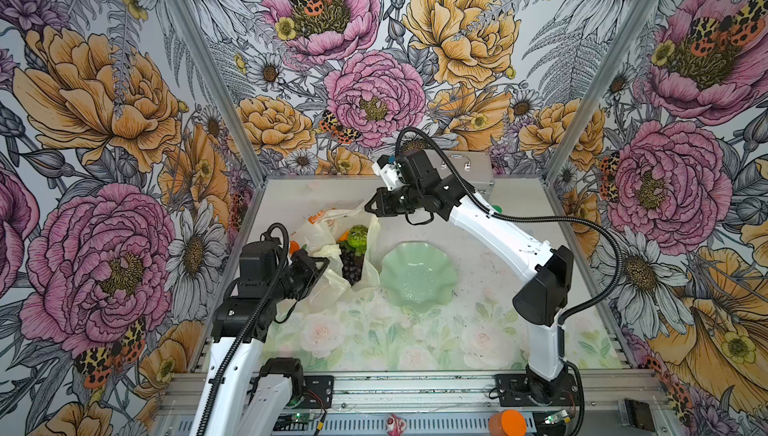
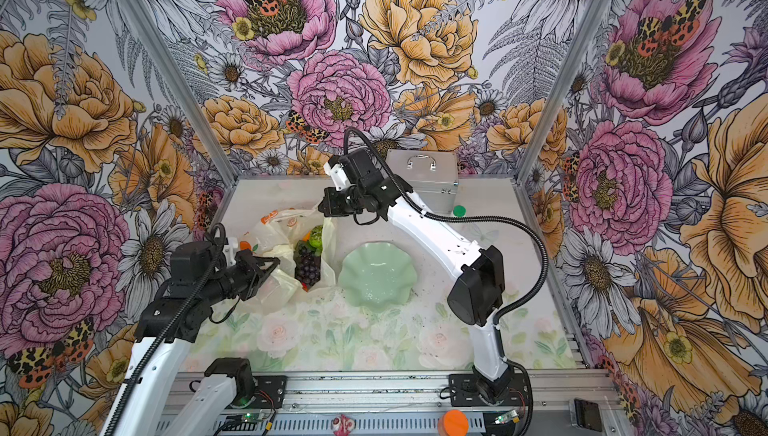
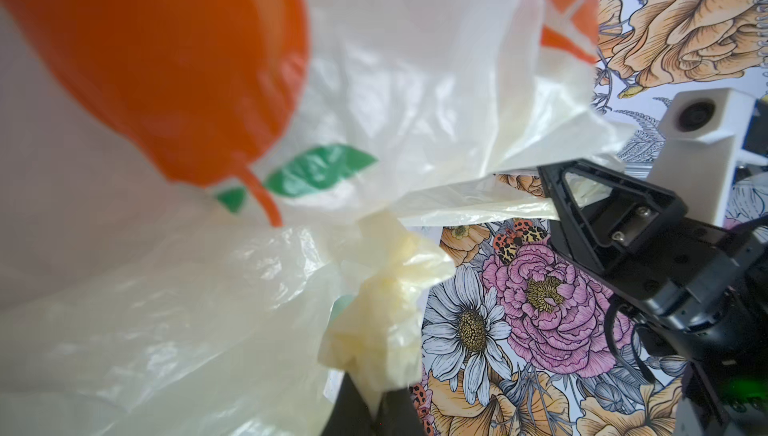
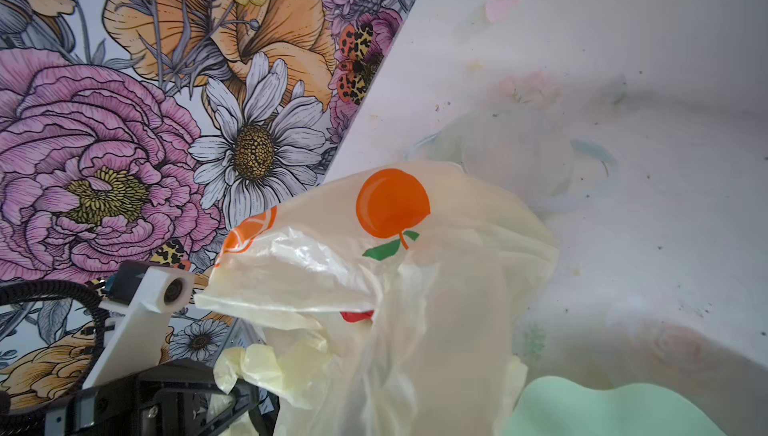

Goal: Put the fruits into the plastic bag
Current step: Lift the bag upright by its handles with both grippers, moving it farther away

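The plastic bag is slumped, and the grape bunch is at the bag's opening [image 1: 352, 266]. My left gripper should lift its bag handle [image 3: 385, 308] together with my right gripper's to stand the bag up.
The plastic bag [image 1: 320, 230] [image 2: 272, 230] is a cream translucent film printed with oranges, stretched open between my two grippers left of the table's middle. My left gripper [image 1: 321, 265] [image 3: 380, 407] is shut on a bunched cream handle at the bag's near side. At the far rim, my right gripper [image 1: 370, 206] [image 2: 323, 207] is shut on the film; in the right wrist view the film covers its jaws. Inside the open mouth lie fruits: a purple grape bunch [image 1: 352, 265] [image 2: 307, 267], a green fruit [image 1: 358, 236] and an orange piece [image 1: 344, 235]. A red fruit [image 4: 356, 316] shows through the opening.
A pale green scalloped dish [image 1: 417, 276] [image 2: 376, 274] sits just right of the bag, with nothing in it. A silver metal case [image 2: 428, 176] stands at the back, with a small green disc [image 2: 459, 210] beside it. An orange object [image 1: 507, 421] and a pink one [image 1: 395, 423] rest on the front rail.
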### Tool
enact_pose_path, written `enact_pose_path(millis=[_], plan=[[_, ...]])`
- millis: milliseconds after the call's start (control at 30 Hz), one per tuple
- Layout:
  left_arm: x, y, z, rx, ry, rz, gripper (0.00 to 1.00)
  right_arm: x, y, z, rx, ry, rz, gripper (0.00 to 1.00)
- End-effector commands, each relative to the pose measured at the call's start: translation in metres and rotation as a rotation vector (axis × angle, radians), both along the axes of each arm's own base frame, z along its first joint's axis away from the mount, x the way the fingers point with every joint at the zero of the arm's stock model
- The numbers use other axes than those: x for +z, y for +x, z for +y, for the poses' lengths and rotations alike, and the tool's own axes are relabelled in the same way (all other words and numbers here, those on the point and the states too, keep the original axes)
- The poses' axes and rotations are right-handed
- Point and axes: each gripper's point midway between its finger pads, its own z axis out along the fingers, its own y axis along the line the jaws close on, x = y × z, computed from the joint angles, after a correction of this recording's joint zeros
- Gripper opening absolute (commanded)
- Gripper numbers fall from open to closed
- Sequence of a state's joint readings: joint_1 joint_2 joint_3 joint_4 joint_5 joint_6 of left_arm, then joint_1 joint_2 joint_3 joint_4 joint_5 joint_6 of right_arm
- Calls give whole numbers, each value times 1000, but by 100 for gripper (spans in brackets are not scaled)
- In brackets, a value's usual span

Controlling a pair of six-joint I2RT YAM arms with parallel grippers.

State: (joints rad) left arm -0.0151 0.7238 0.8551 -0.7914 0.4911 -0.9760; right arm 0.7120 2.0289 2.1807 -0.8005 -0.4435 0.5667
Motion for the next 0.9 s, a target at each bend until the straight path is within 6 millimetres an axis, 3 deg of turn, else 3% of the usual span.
enact_pose_path(millis=[0, 133, 267, 433, 600, 700, 867], plan=[[19, 8, 5, -9, 39, -11, 0, 43, 2, -1, 30, 64, -55, 0], [44, 24, 14, 9, 101, -21, 0, 79, 12, -1, 31, 161, -79, 0], [74, 41, 25, 37, 166, -47, 0, 117, 25, -13, 16, 254, -115, 0], [117, 64, 29, 52, 188, -108, 0, 162, 31, -41, -13, 335, -183, 0], [166, 83, 20, 11, 178, -205, 0, 198, 34, -74, -57, 390, -243, 0], [167, 90, 17, -10, 193, -194, 0, 204, 37, -88, -76, 390, -257, 0], [130, 92, 6, -48, 210, -104, 0, 178, 39, -91, -69, 333, -206, 0]])
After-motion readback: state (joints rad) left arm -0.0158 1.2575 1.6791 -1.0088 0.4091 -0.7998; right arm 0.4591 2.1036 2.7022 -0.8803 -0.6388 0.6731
